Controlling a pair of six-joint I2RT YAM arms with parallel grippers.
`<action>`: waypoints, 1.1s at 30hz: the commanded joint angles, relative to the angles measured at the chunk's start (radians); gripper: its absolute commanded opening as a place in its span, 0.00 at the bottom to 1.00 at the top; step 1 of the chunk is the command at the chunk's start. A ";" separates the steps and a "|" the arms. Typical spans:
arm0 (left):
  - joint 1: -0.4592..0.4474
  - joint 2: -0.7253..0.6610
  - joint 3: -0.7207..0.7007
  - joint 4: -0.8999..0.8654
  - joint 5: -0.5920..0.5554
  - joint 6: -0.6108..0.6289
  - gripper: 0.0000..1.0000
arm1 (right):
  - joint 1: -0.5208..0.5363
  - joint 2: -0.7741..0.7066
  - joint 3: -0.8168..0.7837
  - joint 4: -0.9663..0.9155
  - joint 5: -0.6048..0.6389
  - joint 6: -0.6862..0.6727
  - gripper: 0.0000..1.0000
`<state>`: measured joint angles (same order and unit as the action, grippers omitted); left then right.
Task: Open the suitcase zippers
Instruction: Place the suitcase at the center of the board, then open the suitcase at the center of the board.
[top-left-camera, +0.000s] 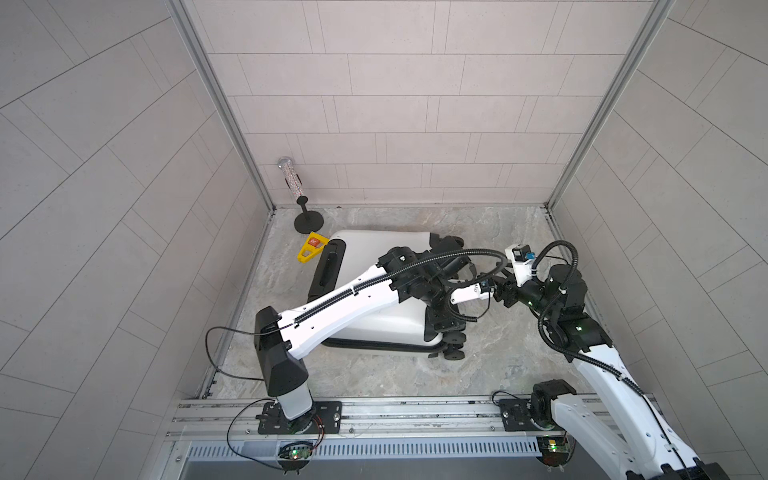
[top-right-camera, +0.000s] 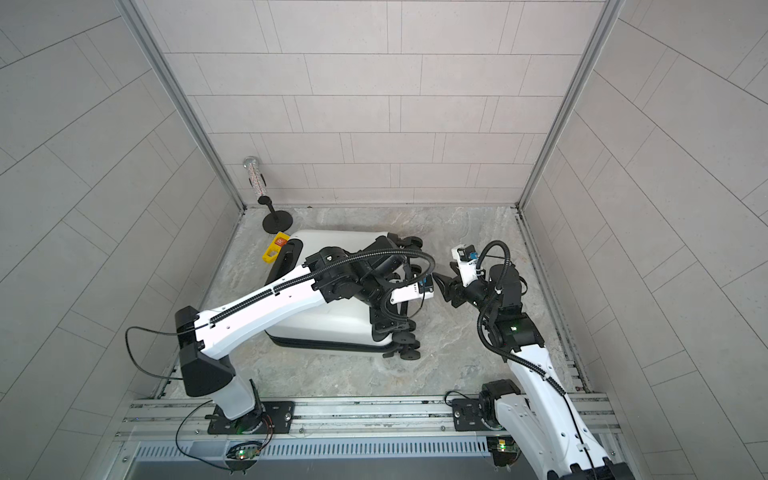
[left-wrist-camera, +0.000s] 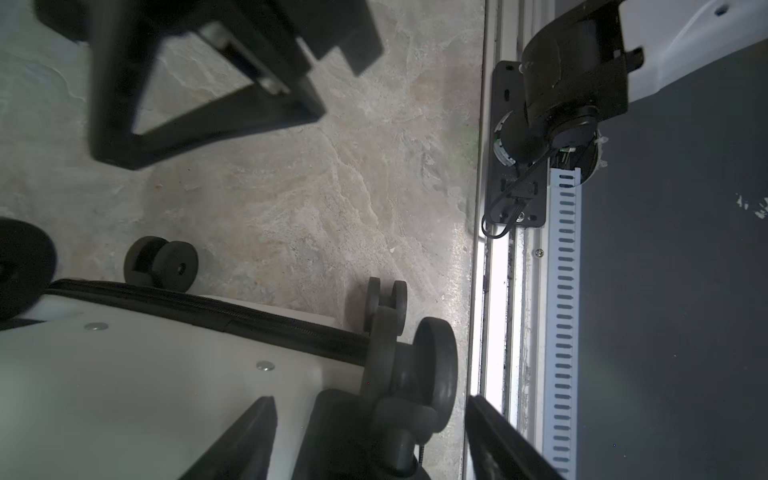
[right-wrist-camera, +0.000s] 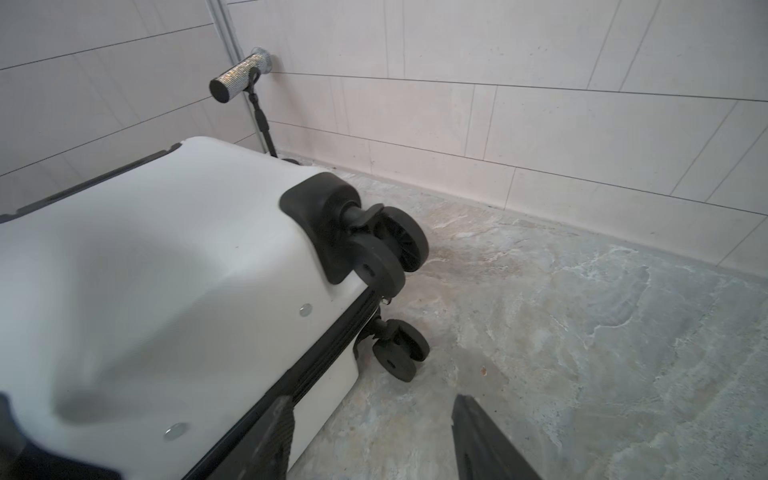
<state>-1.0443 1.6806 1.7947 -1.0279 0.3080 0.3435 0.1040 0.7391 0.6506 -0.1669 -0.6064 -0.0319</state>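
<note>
The white suitcase's lid (top-left-camera: 392, 321) has my left gripper's arm lying across it, so that arm should move back and my right gripper should raise the lid by its front wheel (top-left-camera: 454, 338).
The white suitcase (top-left-camera: 370, 247) (top-right-camera: 328, 245) lies flat on the stone floor, wheels toward the right. The black zipper band runs round its edge seam (top-left-camera: 374, 344) (left-wrist-camera: 208, 307) (right-wrist-camera: 332, 345). My left gripper (left-wrist-camera: 370, 419) is open at the wheel end, and a black spinner wheel (left-wrist-camera: 432, 365) stands between its wide-apart fingers without being clamped. My right gripper (top-right-camera: 441, 286) (right-wrist-camera: 370, 419) is open beside the same end with floor and the suitcase's lower edge showing between its fingers. One right finger (right-wrist-camera: 274, 436) lies over the zipper band. A small metal loop (right-wrist-camera: 386, 300) hangs at the seam under the upper wheel (right-wrist-camera: 399, 241).
A yellow block with an orange label (top-left-camera: 311, 247) lies by the suitcase's handle end. A black stand with a glittery cylinder (top-left-camera: 309, 222) is in the back left corner. Tiled walls close in three sides, and the arms' mounting rail (top-left-camera: 415, 411) runs along the front.
</note>
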 joint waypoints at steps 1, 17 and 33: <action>0.014 -0.100 -0.017 0.000 -0.101 -0.060 0.82 | 0.006 -0.059 0.096 -0.288 -0.147 -0.241 0.71; 0.269 -0.418 -0.329 0.160 -0.176 -0.286 0.83 | 0.538 0.025 0.162 -0.477 0.161 -0.454 0.82; 0.269 -0.515 -0.386 0.163 -0.177 -0.197 0.81 | 0.482 0.158 0.284 -0.339 0.051 -0.333 0.09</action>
<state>-0.7780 1.2087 1.4017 -0.8650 0.1116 0.0868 0.6308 0.9333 0.8341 -0.6109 -0.5575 -0.4576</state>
